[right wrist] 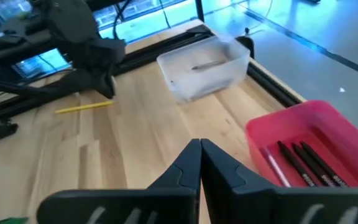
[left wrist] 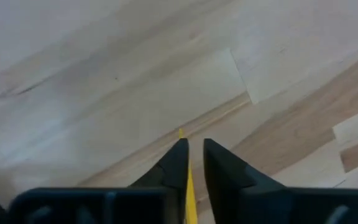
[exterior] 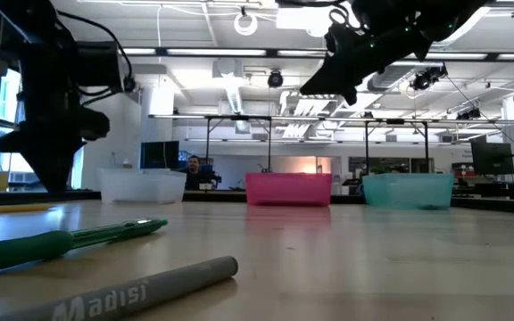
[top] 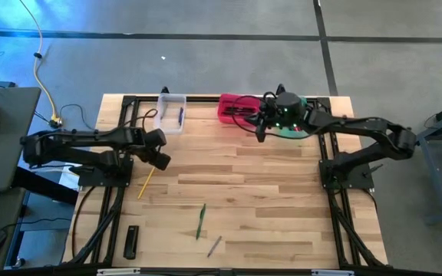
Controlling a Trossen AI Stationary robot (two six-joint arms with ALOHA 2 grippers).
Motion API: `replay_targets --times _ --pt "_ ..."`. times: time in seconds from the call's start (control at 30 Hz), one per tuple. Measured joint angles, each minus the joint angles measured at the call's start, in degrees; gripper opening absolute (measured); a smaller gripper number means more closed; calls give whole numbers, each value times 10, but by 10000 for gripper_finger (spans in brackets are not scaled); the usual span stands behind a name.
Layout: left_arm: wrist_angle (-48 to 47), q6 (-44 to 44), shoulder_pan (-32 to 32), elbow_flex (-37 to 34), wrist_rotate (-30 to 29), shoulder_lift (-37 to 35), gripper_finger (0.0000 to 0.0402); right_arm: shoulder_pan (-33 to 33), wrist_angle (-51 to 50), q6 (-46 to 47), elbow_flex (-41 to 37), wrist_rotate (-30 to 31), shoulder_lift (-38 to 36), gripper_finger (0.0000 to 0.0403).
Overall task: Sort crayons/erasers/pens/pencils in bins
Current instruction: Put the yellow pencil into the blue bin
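Observation:
Next, I grip the yellow pencil (top: 146, 183), pick it up and pass it to my right gripper, because it lies under my left gripper, far from the green bin (top: 291, 133).
A yellow pencil (top: 146, 184) lies flat on the wooden table at the left. My left gripper (left wrist: 193, 144) points down over its far end, open by a narrow gap, and the pencil (left wrist: 189, 190) shows in that gap. My right gripper (right wrist: 199, 146) is shut and empty, raised above the table near the pink bin (right wrist: 309, 143). The pink bin holds several dark sticks and a pink one. The clear bin (top: 171, 113) holds one stick. The green bin (exterior: 407, 190) is mostly hidden under my right arm in the high view. My left gripper's fingers (left wrist: 178, 163) come from above, one on each side of the pencil's far end (left wrist: 181, 133). The pencil lies on the table. Whether the fingers touch it, I cannot tell.
A green pen (top: 201, 221), a grey pen (top: 215, 245) and a flat black bar (top: 131, 241) lie near the table's front edge. The three bins stand in a row along the far edge. Bare wood lies in the middle and at the right.

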Motion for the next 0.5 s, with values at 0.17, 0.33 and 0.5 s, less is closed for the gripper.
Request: replay_targets --times 0.17,0.33,0.5 --pt "3 -23 -10 0 5 20 90 11 1 9 0 3 -6 0" --pt "3 -61 -29 -5 3 36 125 26 1 10 0 19 -6 0" --pt "47 -84 -37 -29 -2 47 120 38 2 9 0 25 -6 0"
